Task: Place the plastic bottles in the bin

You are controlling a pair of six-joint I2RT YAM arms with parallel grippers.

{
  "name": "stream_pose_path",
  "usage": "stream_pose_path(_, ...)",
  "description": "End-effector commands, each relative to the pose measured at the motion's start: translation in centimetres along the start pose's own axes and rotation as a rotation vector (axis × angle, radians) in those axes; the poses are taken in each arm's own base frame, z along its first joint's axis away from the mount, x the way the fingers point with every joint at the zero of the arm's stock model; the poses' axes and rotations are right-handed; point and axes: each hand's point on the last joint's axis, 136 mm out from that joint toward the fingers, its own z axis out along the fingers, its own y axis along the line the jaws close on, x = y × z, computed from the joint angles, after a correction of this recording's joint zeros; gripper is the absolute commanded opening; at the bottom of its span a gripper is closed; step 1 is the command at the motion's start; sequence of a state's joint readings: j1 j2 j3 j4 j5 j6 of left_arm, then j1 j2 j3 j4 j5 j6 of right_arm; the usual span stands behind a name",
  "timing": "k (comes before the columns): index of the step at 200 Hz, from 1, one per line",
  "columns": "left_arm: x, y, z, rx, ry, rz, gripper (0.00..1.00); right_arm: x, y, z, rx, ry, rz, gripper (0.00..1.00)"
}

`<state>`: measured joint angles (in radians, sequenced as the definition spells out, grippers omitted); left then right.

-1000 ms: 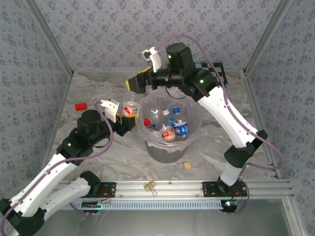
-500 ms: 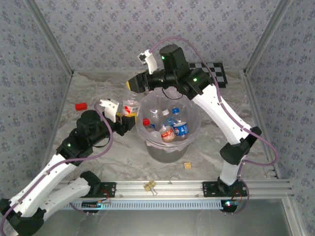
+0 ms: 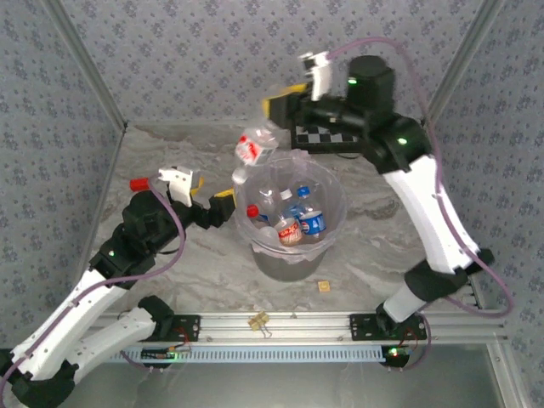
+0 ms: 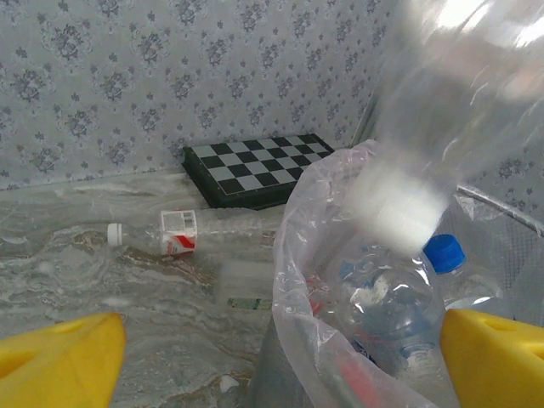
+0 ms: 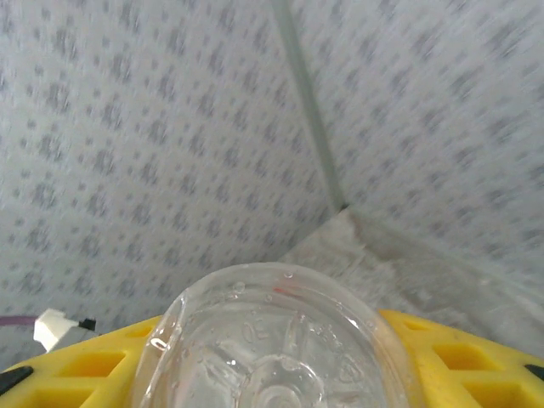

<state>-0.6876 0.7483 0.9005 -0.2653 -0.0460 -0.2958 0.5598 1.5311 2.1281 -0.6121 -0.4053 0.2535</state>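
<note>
The bottle dangles with its white cap [image 3: 240,176] over the bin's rim, so I should swing it back over the bin's opening [image 3: 287,197] with my right gripper and lower it inside.
My right gripper [image 3: 275,113] is raised over the bin's far left rim and shut on the base of a clear plastic bottle [image 3: 252,148] with a red label, its white cap pointing down. The bottle's base [image 5: 276,353] sits between the yellow fingers [image 5: 59,365]. From the left wrist this bottle [image 4: 459,93] hangs blurred above the bag. The grey bin [image 3: 280,259] with its pinkish bag [image 4: 293,255] holds several bottles [image 3: 302,219]. My left gripper [image 3: 221,202] is open beside the bin's left wall, nothing in it. Another red-labelled bottle [image 4: 174,231] lies on the table.
A chequered board [image 3: 340,136] lies at the back behind the bin. A small red block [image 3: 139,183] sits at the left, a tan cube [image 3: 324,286] in front of the bin and a binder clip [image 3: 257,321] on the front rail.
The bottle that stood at my left gripper is now in my right gripper, which swung up and to the right with it. The left gripper drew back a little, fingers apart.
</note>
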Motion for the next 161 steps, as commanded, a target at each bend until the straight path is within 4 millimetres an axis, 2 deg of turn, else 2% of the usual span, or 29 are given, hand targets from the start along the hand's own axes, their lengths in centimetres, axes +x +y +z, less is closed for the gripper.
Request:
stream_pose_path(1, -1.1, -0.3, 1.0, 0.001, -0.017, -0.046, 0.93, -3.6, -1.4, -4.4, 0.106, -0.16, -0.056, 0.48)
stream_pose_path(18, -0.4, -0.2, 2.4, -0.014, 0.029, -0.057, 0.88, -3.9, -3.2, -6.4, 0.189, -0.189, -0.064, 0.48)
stream_pose_path(37, 0.2, 0.3, 3.8, -0.054, 0.077, -0.069, 0.81, -3.0, -4.2, -6.7, 0.218, -0.149, -0.09, 0.45)
stream_pose_path(56, 0.8, 0.8, 4.9, -0.094, 0.114, -0.09, 0.75, -1.6, -4.4, -5.7, 0.205, -0.077, -0.143, 0.41)
stream_pose_path(81, 1.8, 1.1, 5.9, -0.117, 0.166, -0.106, 0.68, 1.6, -5.1, -4.2, 0.207, 0.066, -0.163, 0.35)
stream_pose_path(116, 1.9, 0.8, 6.5, -0.105, 0.176, -0.126, 0.55, 5.3, -5.1, -2.7, 0.199, 0.198, -0.19, 0.34)
stream_pose_path(161, 1.6, 0.3, 6.5, -0.082, 0.17, -0.134, 0.45, 9.4, -5.9, 0.1, 0.183, 0.296, -0.193, 0.33)
